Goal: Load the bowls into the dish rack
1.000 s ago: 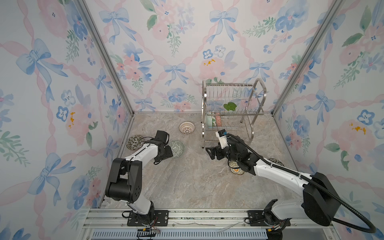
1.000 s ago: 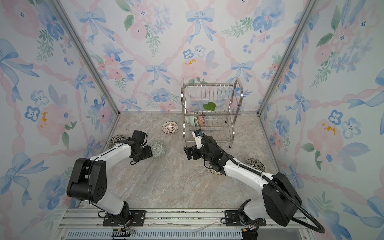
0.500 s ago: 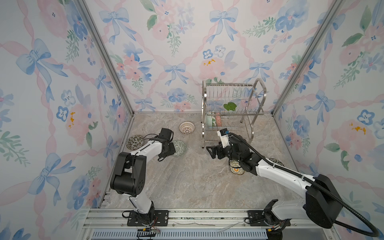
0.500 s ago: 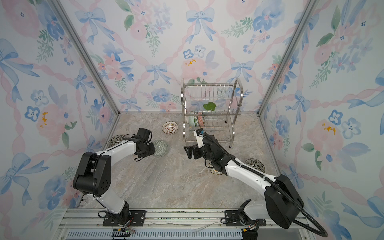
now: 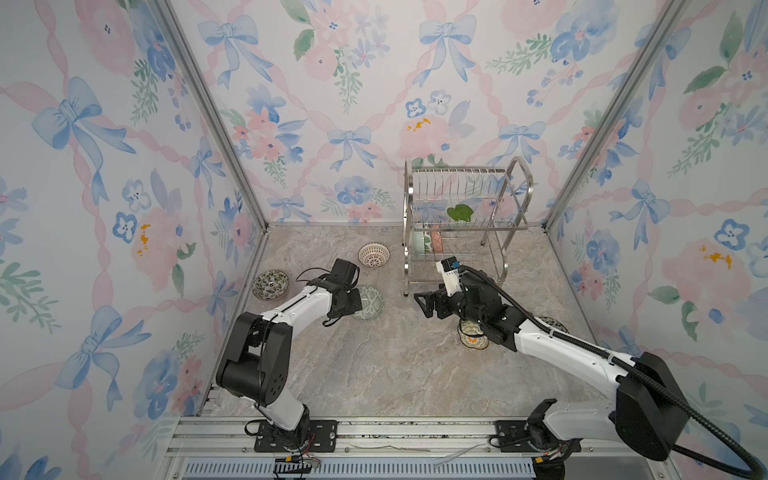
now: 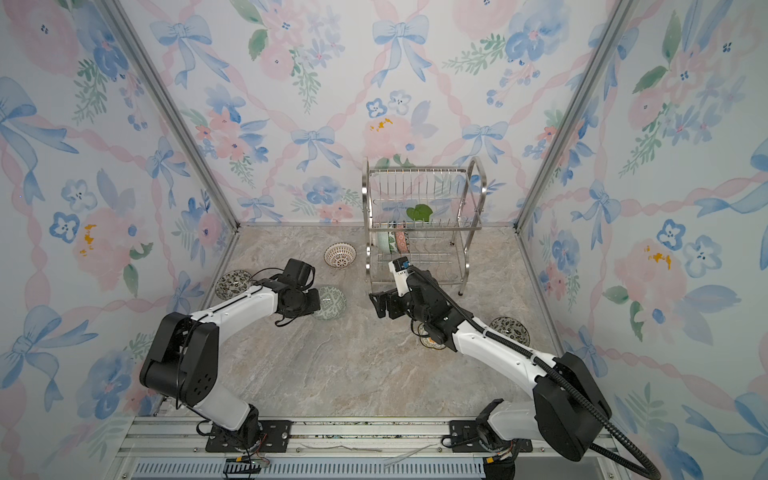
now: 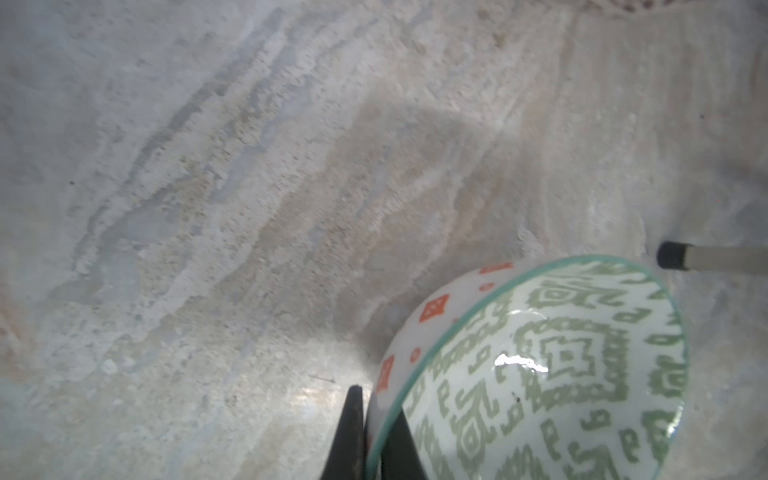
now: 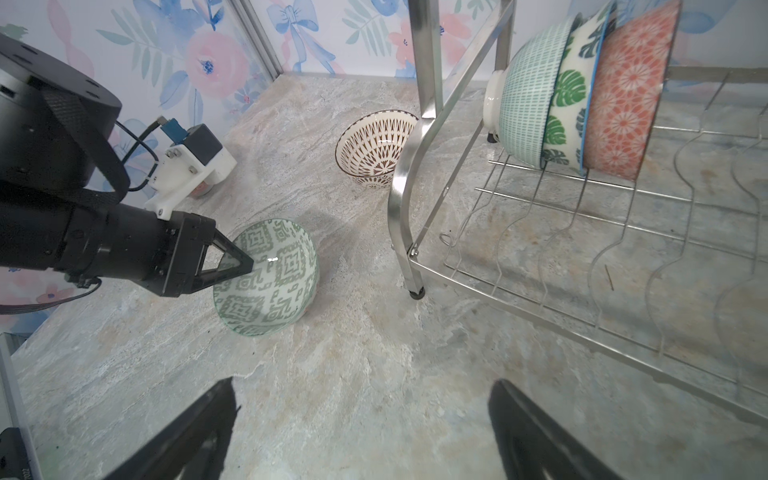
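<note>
My left gripper should keep moving the bowl until it stands by my right gripper, because the way from the green geometric bowl (image 5: 371,304) to the rack's front leg (image 5: 405,290) is clear.
The green geometric bowl (image 5: 370,302) (image 8: 266,274) is held tilted just above the marble floor left of the dish rack (image 5: 461,224) (image 8: 582,257). My left gripper (image 5: 355,301) (image 7: 376,399) is shut on that bowl's near rim, one finger inside and one outside. My right gripper (image 5: 426,305) (image 8: 361,395) hangs open over bare floor between that bowl and the rack's front leg, holding nothing. Three bowls stand on edge in the rack's lower tier: a mint one (image 8: 536,91), a leaf one (image 8: 569,95) and an orange one (image 8: 623,95). A green leaf bowl (image 5: 459,212) sits on the upper tier.
A brown lattice bowl (image 5: 373,254) stands near the rack's left leg. By the left wall lies a dark floral bowl (image 5: 270,284). A patterned bowl (image 5: 471,338) sits partly under my right arm, and a dark one (image 6: 509,328) lies near the right wall.
My left gripper moved right, carrying the green geometric bowl by its rim. The right gripper stayed open and barely shifted.
</note>
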Motion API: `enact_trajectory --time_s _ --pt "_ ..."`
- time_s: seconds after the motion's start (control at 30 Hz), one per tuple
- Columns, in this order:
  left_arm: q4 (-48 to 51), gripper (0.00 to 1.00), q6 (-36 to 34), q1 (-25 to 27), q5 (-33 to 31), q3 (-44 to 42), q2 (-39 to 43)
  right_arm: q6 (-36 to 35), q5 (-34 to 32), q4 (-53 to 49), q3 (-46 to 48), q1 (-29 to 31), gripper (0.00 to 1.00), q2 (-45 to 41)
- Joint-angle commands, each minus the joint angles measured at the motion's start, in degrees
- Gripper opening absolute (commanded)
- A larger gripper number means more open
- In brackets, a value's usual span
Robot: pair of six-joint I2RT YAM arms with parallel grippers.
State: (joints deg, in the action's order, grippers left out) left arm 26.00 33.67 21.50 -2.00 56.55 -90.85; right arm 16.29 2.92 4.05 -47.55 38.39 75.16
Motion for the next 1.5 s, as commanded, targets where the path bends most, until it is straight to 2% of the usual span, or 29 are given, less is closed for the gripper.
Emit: enact_trajectory --time_s 0.0,0.17,0.27,0.43,0.73,0.77,0.87,0.97,1.13,1.33,1.4,1.47 --pt "2.7 0.00 1.6 5.3 0.0 1.0 3.1 0.0 -2.4 -5.2 -0.8 -1.0 0.97 -3.2" --pt "3.3 0.00 3.9 12.6 0.4 3.6 1.1 0.9 -2.8 -9.1 -1.2 -2.7 0.97 -3.6" --pt "3.4 0.00 4.0 15.2 -0.1 7.0 -1.8 0.7 -3.9 -10.8 -1.4 -2.9 0.97 -2.7" --pt "4.2 0.00 3.1 16.2 1.2 11.9 -7.9 1.2 -4.7 -12.6 -1.0 -3.6 0.96 -2.9" --pt "4.1 0.00 2.2 16.8 2.4 14.2 -14.0 1.2 -3.4 -12.9 0.6 -4.0 0.96 -2.9" --pt "4.1 0.04 2.3 16.8 2.3 14.5 -14.2 1.0 -3.1 -13.1 0.5 -4.0 0.96 -2.7" --pt "4.1 0.25 2.3 16.8 2.4 15.6 -14.4 0.2 -3.0 -13.8 0.0 -3.5 0.96 -1.7" --pt "4.3 0.41 2.4 16.7 1.7 16.4 -13.6 -0.2 -3.2 -14.0 -0.6 -2.6 0.97 -0.9" --pt "5.3 0.60 1.9 15.8 0.1 16.2 -9.4 -1.2 -3.9 -14.5 -1.1 -0.4 0.97 -1.3" --pt "6.5 0.79 1.5 8.9 0.3 12.6 1.7 -1.9 -5.0 -14.4 -1.0 3.1 0.96 -2.2" --pt "6.5 0.89 1.7 5.8 2.4 10.6 6.2 -2.8 -6.2 -13.7 -1.0 5.3 0.97 -1.7" --pt "6.5 0.92 1.6 3.2 4.9 9.0 9.8 -3.6 -8.1 -13.4 -1.6 7.7 0.97 -0.5"
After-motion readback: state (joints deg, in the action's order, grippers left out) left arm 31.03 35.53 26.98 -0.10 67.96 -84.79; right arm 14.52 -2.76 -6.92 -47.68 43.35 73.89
